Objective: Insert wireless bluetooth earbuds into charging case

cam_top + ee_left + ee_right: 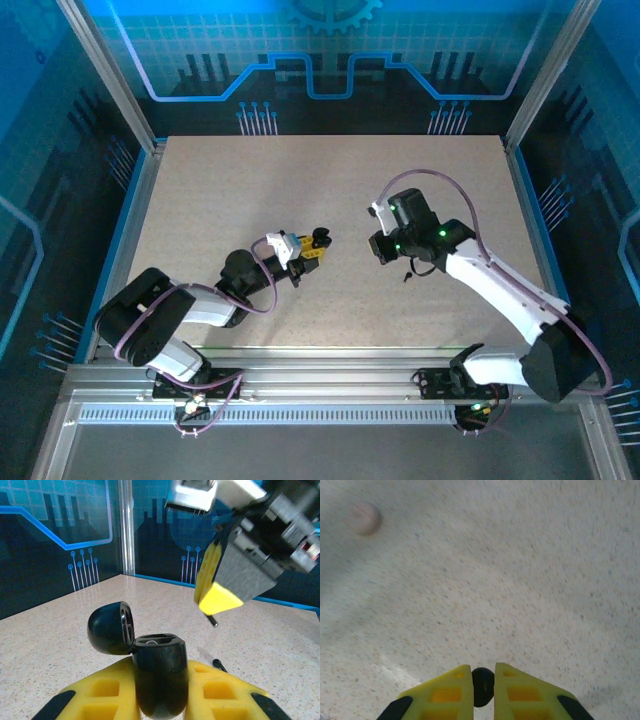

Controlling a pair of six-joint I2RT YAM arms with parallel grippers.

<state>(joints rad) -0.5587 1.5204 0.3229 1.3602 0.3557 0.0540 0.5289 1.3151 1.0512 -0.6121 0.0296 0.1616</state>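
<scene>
Next, I set this earbud down near the second earbud [218, 664] with my right gripper and pick it up again from above, because the earbud's stem [212, 621] slants away from the open case.
A black charging case [161, 675] stands upright with its lid [109, 628] swung open to the left, and my left gripper [161, 667] is shut on its body. Seen from above, that gripper [312, 248] holds the case [320, 238] near the table's middle. My right gripper [483, 672] is shut on a black earbud [483, 686]. In the left wrist view the right gripper [217, 600] hangs above and just right of the open case, the earbud's stem [212, 621] poking out below its fingers. A second black earbud [219, 665] lies on the table.
The speckled beige table [230, 190] has a metal rail along its near edge and blue walls on the other sides. A small, blurred pale pink round object [364, 518] lies on the table, far up and left in the right wrist view.
</scene>
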